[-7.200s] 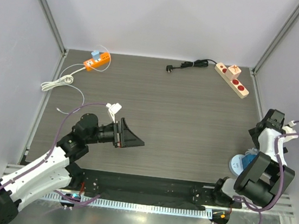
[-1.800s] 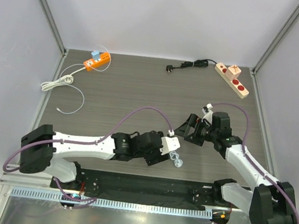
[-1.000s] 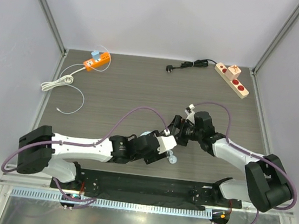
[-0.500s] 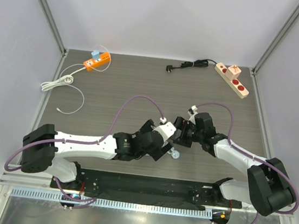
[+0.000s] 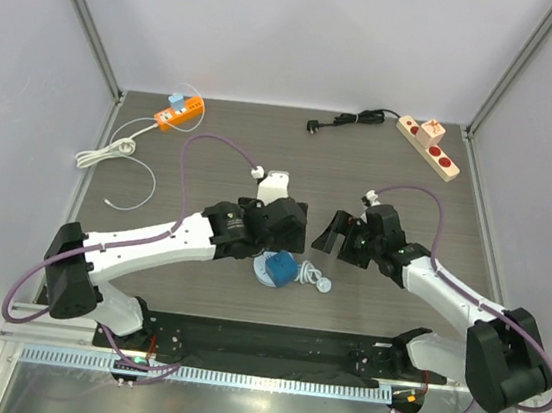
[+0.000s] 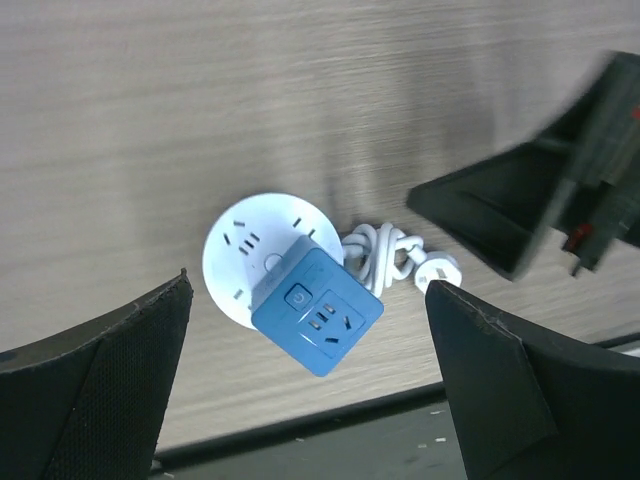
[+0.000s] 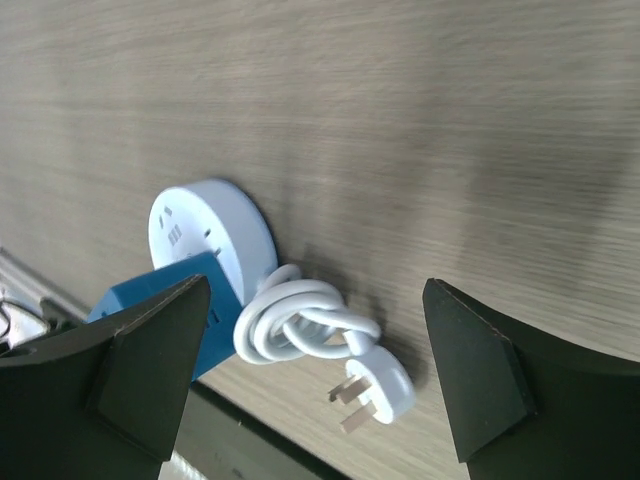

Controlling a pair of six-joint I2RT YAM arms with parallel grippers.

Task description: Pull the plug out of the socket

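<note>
My left gripper should turn square to the blue cube's sides [image 6: 287, 343] before it closes, because the blue cube [image 6: 318, 312] sits at an angle to my left gripper's open fingers.
A white round socket [image 5: 264, 273] lies on the table near the front edge. A blue cube plug [image 5: 281, 267] rests tilted on its right part; whether it is still seated I cannot tell. The socket's white cord [image 5: 309, 274] is coiled to the right and ends in a loose white plug head [image 5: 324, 284]. My left gripper [image 5: 274, 239] hovers open above and behind the cube, touching nothing. In the left wrist view the cube [image 6: 318, 312] and socket [image 6: 240, 250] show between the open jaws of the left gripper [image 6: 308, 290]. My right gripper [image 5: 338, 242] stands open, empty, to the right. In its view the right gripper [image 7: 318, 290] frames the cord [image 7: 295, 320], socket [image 7: 205, 228] and cube [image 7: 165, 298].
An orange power strip [image 5: 181, 112] with a white cable [image 5: 107, 150] lies at the back left. A beige power strip [image 5: 428, 146] with a black cord [image 5: 352, 120] lies at the back right. The black base rail [image 5: 269, 342] runs along the near edge.
The left gripper moved over toward the socket, still open. The right gripper moved left from the right edge toward the middle.
</note>
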